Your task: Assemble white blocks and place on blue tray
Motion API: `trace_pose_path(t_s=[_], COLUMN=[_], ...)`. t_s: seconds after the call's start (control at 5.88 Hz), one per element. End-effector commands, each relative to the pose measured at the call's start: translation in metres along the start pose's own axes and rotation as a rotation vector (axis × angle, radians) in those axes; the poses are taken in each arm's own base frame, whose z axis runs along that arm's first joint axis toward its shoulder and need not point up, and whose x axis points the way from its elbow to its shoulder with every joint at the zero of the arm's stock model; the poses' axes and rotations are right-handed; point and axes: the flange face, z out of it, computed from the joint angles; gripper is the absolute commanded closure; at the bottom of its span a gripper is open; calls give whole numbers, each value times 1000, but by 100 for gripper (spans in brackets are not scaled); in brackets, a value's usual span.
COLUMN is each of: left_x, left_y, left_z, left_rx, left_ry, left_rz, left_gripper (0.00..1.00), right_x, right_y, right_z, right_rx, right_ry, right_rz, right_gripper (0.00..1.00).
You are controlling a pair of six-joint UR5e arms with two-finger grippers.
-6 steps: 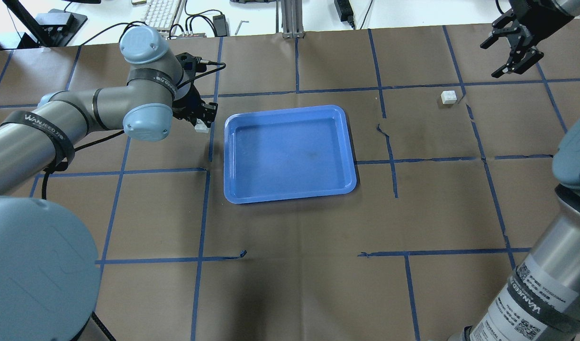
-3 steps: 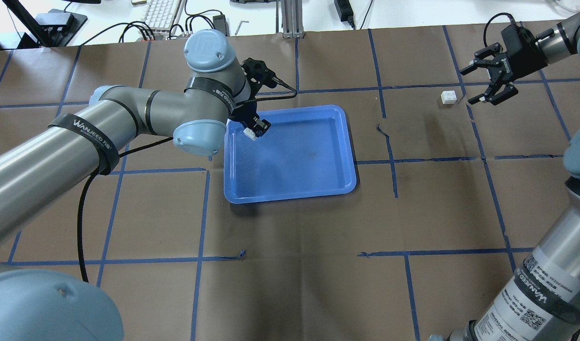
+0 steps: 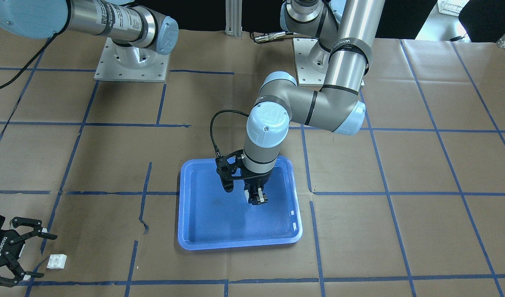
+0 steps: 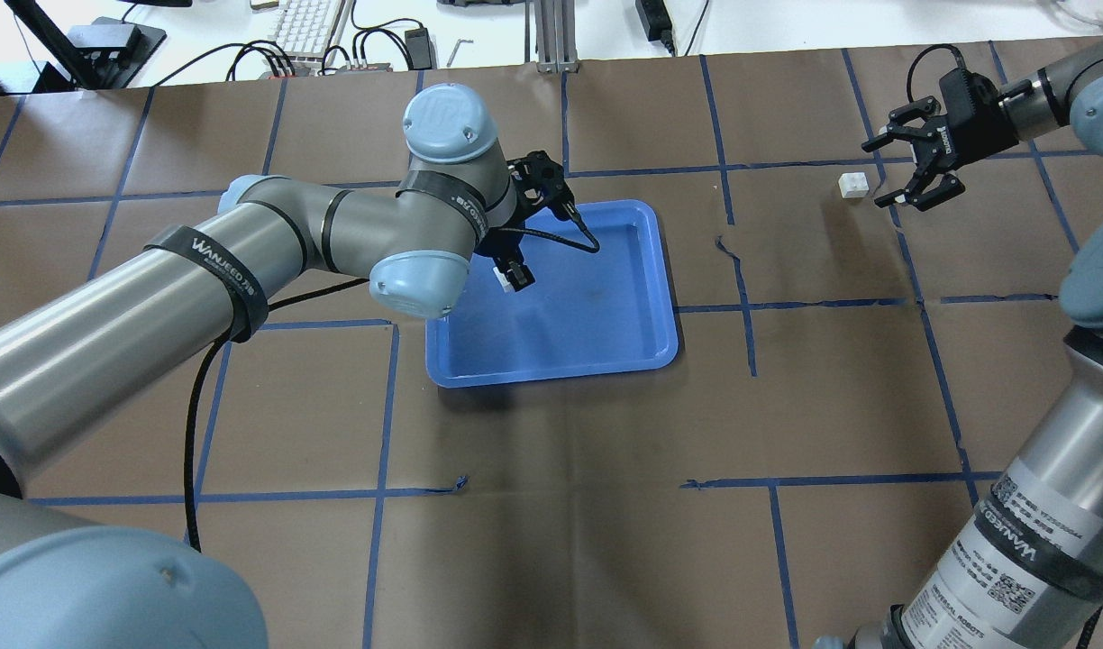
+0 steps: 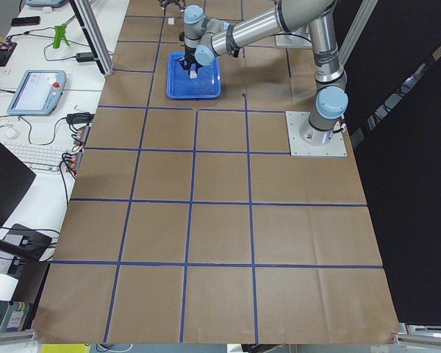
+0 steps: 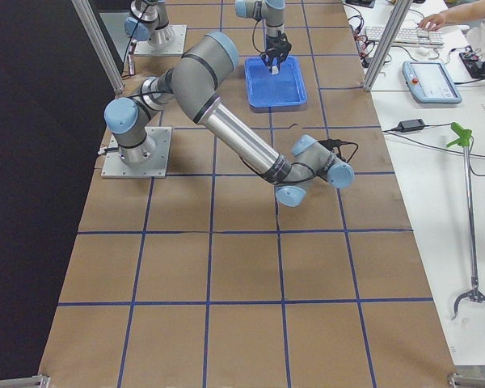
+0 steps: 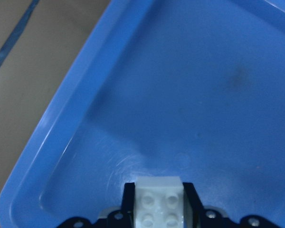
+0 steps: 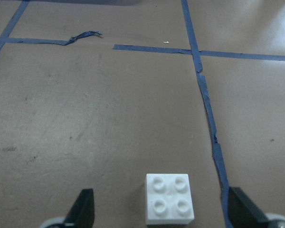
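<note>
The white block in my left gripper is angled to the blue tray's rim, so next I straighten it, put it on the tray's bottom [image 3: 246,202] and move away.
The blue tray [image 4: 597,333] lies mid-table and also shows in the front view [image 3: 211,222]. My left gripper [image 4: 514,278] is shut on one white block [image 7: 159,202] and holds it low over the tray's left half [image 7: 190,85], studs toward the camera. In the front view the left gripper [image 3: 256,200] hangs over the tray's middle. The second white block [image 4: 852,184] sits on the brown table at the far right. My right gripper [image 4: 876,174] is open beside it. In the right wrist view that block [image 8: 169,198] lies between the spread fingers [image 8: 83,211], untouched.
Blue tape lines, some torn [image 4: 739,270], cross the brown paper. A keyboard and cables [image 4: 308,27] lie past the far edge. The arm bases [image 3: 130,62] stand at the robot's side. My left arm's wrist [image 4: 421,279] overhangs the tray's left rim.
My left gripper carried its white block rightward from beside the tray's left rim to over the tray. My right gripper came down and closer to the second block, still open.
</note>
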Motion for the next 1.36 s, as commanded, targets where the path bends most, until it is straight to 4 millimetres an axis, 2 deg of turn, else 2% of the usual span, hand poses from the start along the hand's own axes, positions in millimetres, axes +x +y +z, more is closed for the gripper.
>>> trace_pose_path(t_s=[0.0,0.17,0.34,0.51,0.68,0.85,1.02,1.19], left_x=[4,1,0,0,2,1,-4,-1], left_y=[-4,-5,-6,-5,-5,-5,-9,-8], left_z=[12,27,30,38,43,39,21,-13], left_rx=[-8,-4,3,-2,-2,-2,5,7], left_ry=[13,6,-4,8,24,16,-6,-9], left_rz=[110,111,111,109,104,109,111,111], left_gripper=[95,93,91,84,1,0,0,0], right_x=[-1,0,0,1,1,6,14,13], right_y=[7,6,5,4,1,-3,-20,-48], right_z=[7,6,4,3,0,-8,-28,-49], right_rx=[5,3,0,-1,-4,-15,-38,-48], right_ry=[-7,-4,-3,-1,2,10,28,33], right_rz=[17,14,11,9,6,18,27,19], right_gripper=[7,34,54,64,70,72,72,72])
